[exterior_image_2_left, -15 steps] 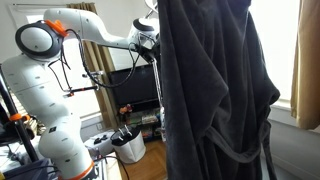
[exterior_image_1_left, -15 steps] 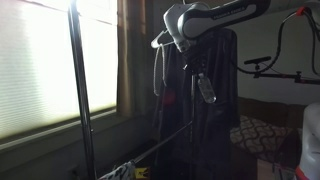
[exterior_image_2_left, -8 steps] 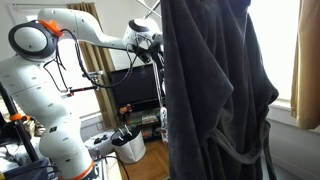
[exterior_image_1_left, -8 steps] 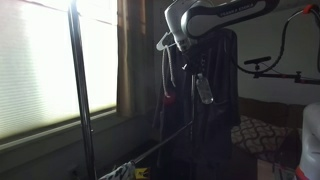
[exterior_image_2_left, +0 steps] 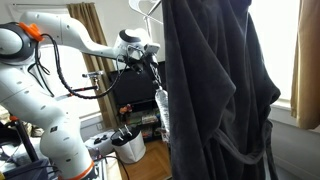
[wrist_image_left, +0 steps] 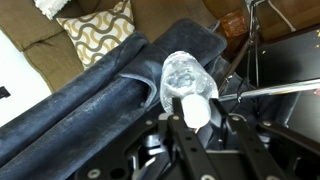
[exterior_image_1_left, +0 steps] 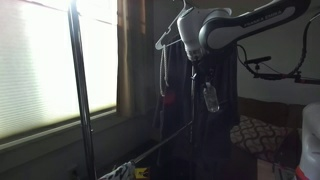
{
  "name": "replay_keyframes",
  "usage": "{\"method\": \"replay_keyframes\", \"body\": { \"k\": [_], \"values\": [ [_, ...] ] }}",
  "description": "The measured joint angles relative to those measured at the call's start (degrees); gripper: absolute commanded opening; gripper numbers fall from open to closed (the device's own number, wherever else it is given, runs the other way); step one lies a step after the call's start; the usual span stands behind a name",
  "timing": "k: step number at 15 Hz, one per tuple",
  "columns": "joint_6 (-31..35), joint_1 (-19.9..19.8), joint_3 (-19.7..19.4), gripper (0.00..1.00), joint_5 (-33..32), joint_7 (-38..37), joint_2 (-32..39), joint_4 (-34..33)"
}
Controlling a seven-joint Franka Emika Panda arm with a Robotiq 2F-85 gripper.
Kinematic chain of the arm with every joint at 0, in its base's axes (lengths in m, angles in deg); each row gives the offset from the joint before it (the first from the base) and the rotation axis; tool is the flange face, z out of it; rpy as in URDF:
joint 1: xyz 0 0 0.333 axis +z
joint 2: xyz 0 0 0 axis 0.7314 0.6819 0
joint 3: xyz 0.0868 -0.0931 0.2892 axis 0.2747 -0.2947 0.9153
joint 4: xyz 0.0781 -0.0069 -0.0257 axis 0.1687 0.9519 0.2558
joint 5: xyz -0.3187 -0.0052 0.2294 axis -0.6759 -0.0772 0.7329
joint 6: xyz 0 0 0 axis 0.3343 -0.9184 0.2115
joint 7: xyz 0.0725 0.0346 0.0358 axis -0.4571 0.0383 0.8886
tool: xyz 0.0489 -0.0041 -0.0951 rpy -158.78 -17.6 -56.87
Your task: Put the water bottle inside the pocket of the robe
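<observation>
My gripper needs to bring the water bottle in over the robe's dark folds [wrist_image_left: 138,87] and lower it before opening, since the bottle hangs at the robe's side edge [exterior_image_2_left: 169,104].
The water bottle [wrist_image_left: 186,76], clear plastic with a white cap, is held by its cap end between my gripper [wrist_image_left: 196,114] fingers. It hangs below the gripper in both exterior views [exterior_image_1_left: 210,97] [exterior_image_2_left: 161,108]. The gripper [exterior_image_1_left: 197,66] [exterior_image_2_left: 149,64] is shut on it, right beside the side edge of the robe [exterior_image_1_left: 190,120] [exterior_image_2_left: 215,90]. The robe is dark and hangs next to a white hanger [exterior_image_1_left: 168,36]. In the wrist view the bottle points at the robe's thick dark folds [wrist_image_left: 90,110]. No pocket opening shows clearly.
A metal rack pole [exterior_image_1_left: 80,95] stands by the blinds. A patterned cushion [exterior_image_1_left: 258,135] [wrist_image_left: 95,28] lies on a brown couch. A white bin [exterior_image_2_left: 130,146] and a dark screen [exterior_image_2_left: 132,90] stand behind the arm. A small red thing [exterior_image_1_left: 167,99] shows by the robe.
The arm has swung and lowered; the gripper and the bottle have moved down along the robe's side. The robe hangs as before.
</observation>
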Motion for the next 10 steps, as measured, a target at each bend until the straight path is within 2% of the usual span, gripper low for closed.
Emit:
{"method": "replay_keyframes", "body": {
  "k": [1,2,6,10],
  "values": [
    [1.8,-0.1,-0.5,0.31,0.0,0.7,-0.7,1.3],
    [2.7,-0.2,-0.9,0.08,0.0,1.1,-1.0,1.9],
    [3.0,-1.0,-0.4,0.08,-0.9,-0.1,-1.1,2.2],
    [2.9,-2.5,1.3,0.08,-9.0,-4.4,-3.7,3.0]
  ]
}}
